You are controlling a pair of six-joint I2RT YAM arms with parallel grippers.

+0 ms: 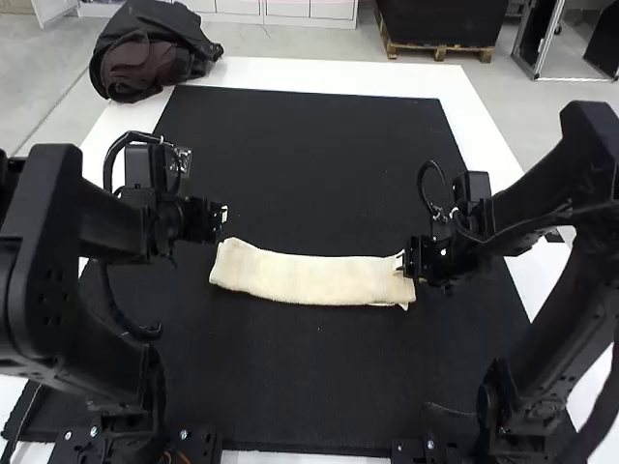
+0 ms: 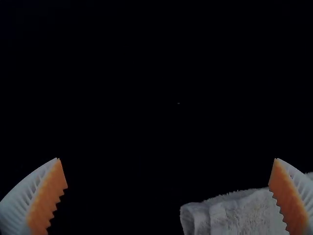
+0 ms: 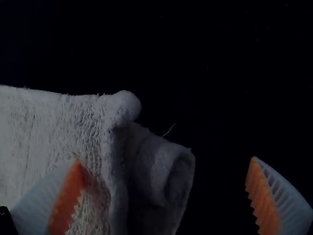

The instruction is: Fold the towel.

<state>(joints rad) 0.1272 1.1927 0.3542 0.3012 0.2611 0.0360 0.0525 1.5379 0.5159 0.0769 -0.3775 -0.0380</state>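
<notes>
I expect the cream strip (image 1: 309,278) of towel to bunch up loosely and settle into a short, puffy stack when I fold it over, because the towel's layered end (image 2: 198,215) curls softly.
In the high view a cream towel (image 1: 309,277) lies as a long narrow folded strip across the black mat. My left gripper (image 1: 222,215) is just beyond its left end, apart from it. At the strip's right end is my right gripper (image 1: 411,263). The left wrist view has a folded towel corner (image 2: 244,215) by one finger of the open left gripper (image 2: 167,174). In the right wrist view the right gripper (image 3: 166,171) is open, with the towel's layered, curled end (image 3: 117,147) between and under its fingers.
A black mat (image 1: 300,164) covers most of the white table (image 1: 290,72). Dark bunched fabric (image 1: 150,58) rests at the table's far left corner. Black cables hang beside both arms.
</notes>
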